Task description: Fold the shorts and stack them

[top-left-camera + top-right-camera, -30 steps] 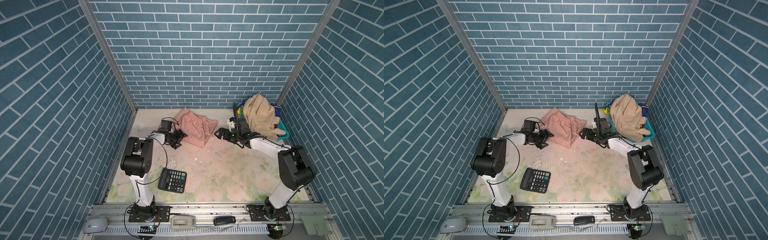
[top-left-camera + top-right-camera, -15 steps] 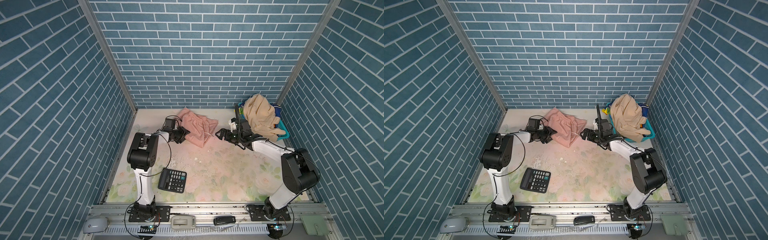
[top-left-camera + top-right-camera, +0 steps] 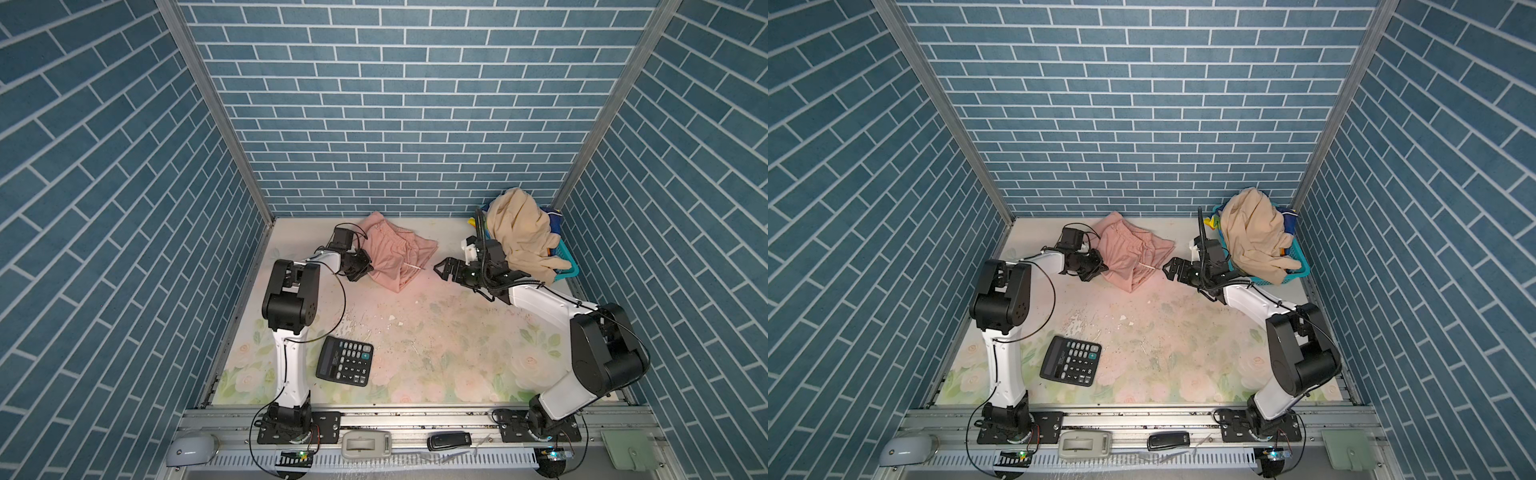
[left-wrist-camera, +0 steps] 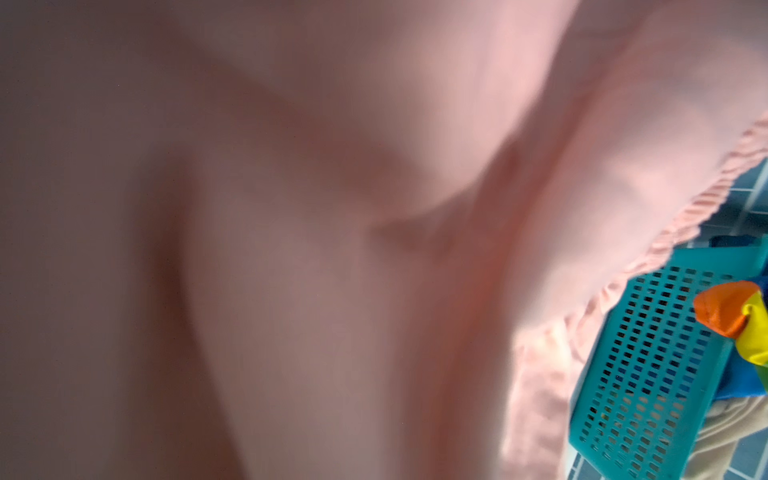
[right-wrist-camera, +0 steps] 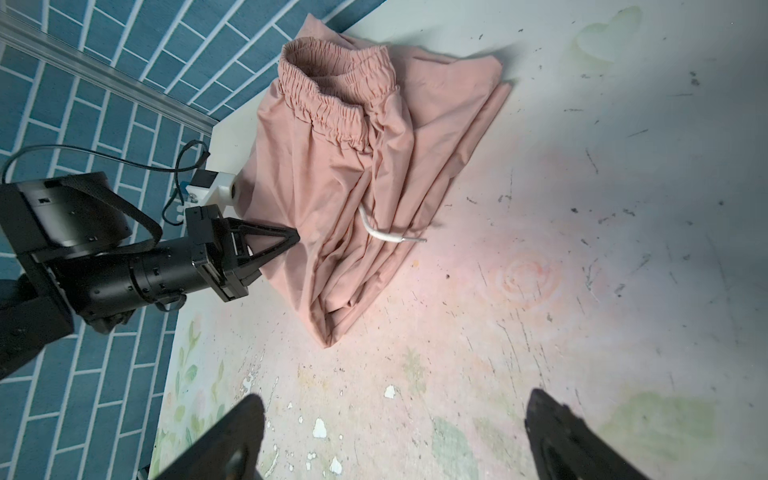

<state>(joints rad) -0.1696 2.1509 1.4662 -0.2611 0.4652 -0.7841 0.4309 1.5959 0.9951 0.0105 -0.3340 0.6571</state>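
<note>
My left gripper should keep pulling the pink shorts' edge [image 3: 374,263] it holds until the shorts lie at the back corner [image 3: 286,238] across from the basket, as that corner is clear.
The salmon-pink shorts [image 3: 395,257] [image 3: 1133,257] lie crumpled at the back of the table, waistband toward the wall, a white drawstring trailing out. My left gripper [image 3: 368,266] [image 3: 1102,266] [image 5: 293,240] is shut, its tips pinched on the left edge of the pink cloth [image 5: 374,174]; pink fabric [image 4: 332,208] fills the left wrist view and hides the jaws there. My right gripper [image 3: 442,270] [image 3: 1170,268] [image 5: 395,409] stands open and empty just right of them, apart from the cloth. The beige shorts [image 3: 519,232] [image 3: 1254,237] are heaped on the teal basket [image 3: 565,266] [image 3: 1298,266], over the rainbow-striped shorts [image 4: 731,311].
A black calculator [image 3: 345,360] [image 3: 1071,360] lies near the front left, beside the left arm's base. The basket [image 4: 648,353] sits in the back right corner against the brick walls. Small devices rest on the front rail.
My left gripper has moved right up to the pink shorts and closed on their edge. The right gripper has stayed open and shifted only slightly.
</note>
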